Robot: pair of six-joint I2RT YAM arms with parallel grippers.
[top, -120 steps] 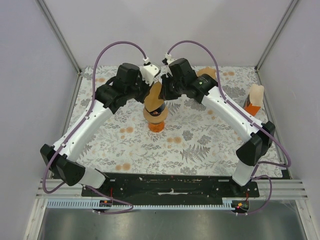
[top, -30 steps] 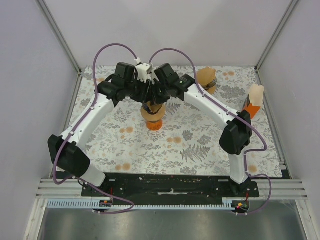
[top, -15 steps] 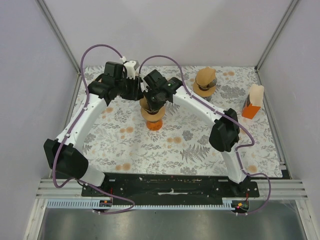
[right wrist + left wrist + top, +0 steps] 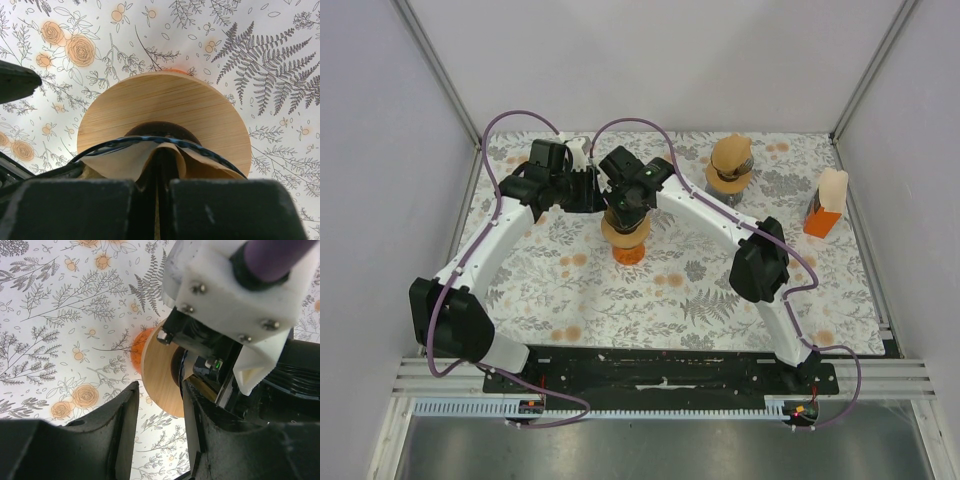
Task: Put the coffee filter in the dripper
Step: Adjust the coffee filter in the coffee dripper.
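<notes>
I should pinch the dripper's wire rim (image 4: 98, 147) with my left gripper while my right gripper opens and lifts clear, because the filter's fold (image 4: 178, 158) is bunching up around my right gripper.
The dripper (image 4: 625, 228) has a round wooden disc (image 4: 165, 112) on an orange foot and a dark wire cone. It stands at the table's far middle. My right gripper (image 4: 625, 203) is right above it, shut on the brown paper coffee filter (image 4: 117, 160). The filter's pinched fold (image 4: 162, 185) sits inside the wire rim (image 4: 150, 141), and its sides spread against the rim. My left gripper (image 4: 588, 192) is just left of the dripper, open and empty. In the left wrist view its fingers (image 4: 125, 410) frame the disc's edge (image 4: 160, 375).
A second dripper with a brown filter (image 4: 728, 165) stands at the far right of middle. An orange and cream box (image 4: 825, 205) stands by the right wall. Both arms crowd the far middle over the flowered cloth (image 4: 650, 300).
Both arms have swung left. The right gripper has brought the filter down into the dripper's cone. The left gripper has drawn back to the left of the dripper.
</notes>
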